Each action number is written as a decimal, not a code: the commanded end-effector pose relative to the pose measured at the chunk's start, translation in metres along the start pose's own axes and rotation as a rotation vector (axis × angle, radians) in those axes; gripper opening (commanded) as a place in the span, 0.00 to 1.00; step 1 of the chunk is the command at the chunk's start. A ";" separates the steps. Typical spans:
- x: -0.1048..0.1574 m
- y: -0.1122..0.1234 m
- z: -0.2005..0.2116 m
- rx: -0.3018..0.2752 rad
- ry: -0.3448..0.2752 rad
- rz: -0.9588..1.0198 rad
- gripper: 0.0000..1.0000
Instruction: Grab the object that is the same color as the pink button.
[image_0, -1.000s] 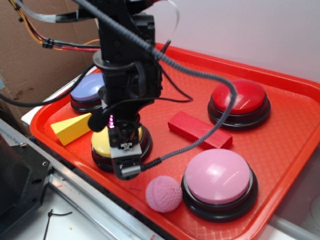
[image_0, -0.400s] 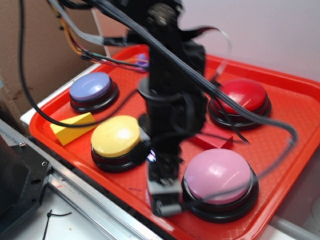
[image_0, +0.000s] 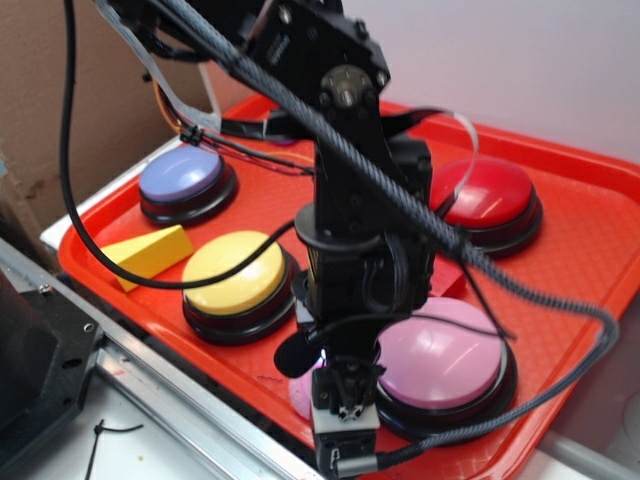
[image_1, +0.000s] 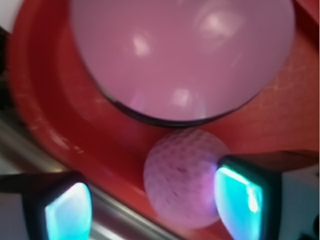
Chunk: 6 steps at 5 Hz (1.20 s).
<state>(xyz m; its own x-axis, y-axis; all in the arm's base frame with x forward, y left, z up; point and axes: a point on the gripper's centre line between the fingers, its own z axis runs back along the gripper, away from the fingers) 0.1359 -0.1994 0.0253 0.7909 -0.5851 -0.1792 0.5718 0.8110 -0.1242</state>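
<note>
My gripper will lift the pink ball (image_0: 302, 395), which will squeeze in between the fingers and bulge out past them, since the ball's dimpled skin (image_1: 179, 172) looks pitted and uneven.
The object, a small dimpled pink ball (image_1: 182, 175), lies on the red tray (image_0: 590, 260) just left of the pink button (image_1: 180, 55). My gripper (image_1: 155, 207) is open and straddles it. The right pad (image_1: 240, 200) is close against the ball's side, while the left pad (image_1: 67, 212) stands well apart over the tray's rim. In the exterior view the gripper (image_0: 338, 452) points down at the tray's front edge. It hides nearly all of the ball (image_0: 300, 396), beside the glossy pink button (image_0: 445, 355).
On the tray also sit a yellow button (image_0: 235, 268), a lavender button (image_0: 182, 178), a red button (image_0: 492, 195) and a yellow wedge (image_0: 150, 255). A red block (image_0: 447, 276) is mostly hidden behind the arm. A metal rail (image_0: 170, 400) runs along the tray's front.
The arm has swung right, from above the yellow button to the tray's front edge beside the pink button. It now covers the ball, which was in plain sight a second ago.
</note>
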 end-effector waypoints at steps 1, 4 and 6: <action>-0.012 0.003 0.009 0.017 -0.022 0.024 1.00; -0.018 0.021 -0.003 0.078 0.090 0.070 0.00; -0.018 0.014 0.011 0.143 0.096 0.052 0.00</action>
<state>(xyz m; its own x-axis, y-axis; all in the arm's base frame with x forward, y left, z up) 0.1348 -0.1694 0.0232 0.7855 -0.5223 -0.3319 0.5661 0.8231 0.0445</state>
